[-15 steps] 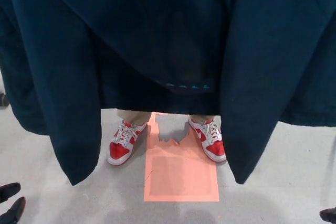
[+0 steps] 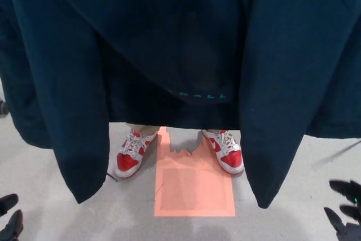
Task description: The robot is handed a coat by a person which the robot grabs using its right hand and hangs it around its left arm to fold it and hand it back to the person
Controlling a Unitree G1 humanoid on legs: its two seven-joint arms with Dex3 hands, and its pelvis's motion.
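The coat (image 2: 175,43) will bunch into long folds toward the robot's grip when the robot pulls it across, because the front panels (image 2: 273,111) hang loose and limp.
A dark navy coat (image 2: 180,49) hangs spread across the upper part of the head view, its two front panels dropping toward the floor at left and right. A person stands behind it; only red and white sneakers (image 2: 133,153) show below the hem. My left hand (image 2: 10,221) shows at the bottom left corner, fingers apart, holding nothing, well below the coat. My right hand (image 2: 345,210) shows at the bottom right corner, fingers spread apart, empty, below and right of the coat's right panel.
An orange rectangle (image 2: 194,187) is marked on the grey floor (image 2: 293,218) between the person's feet and me. A small dark object (image 2: 3,107) lies at the far left edge.
My right hand has risen into view at the bottom right with its fingers spread. The coat hangs slightly lower. My left hand has barely moved.
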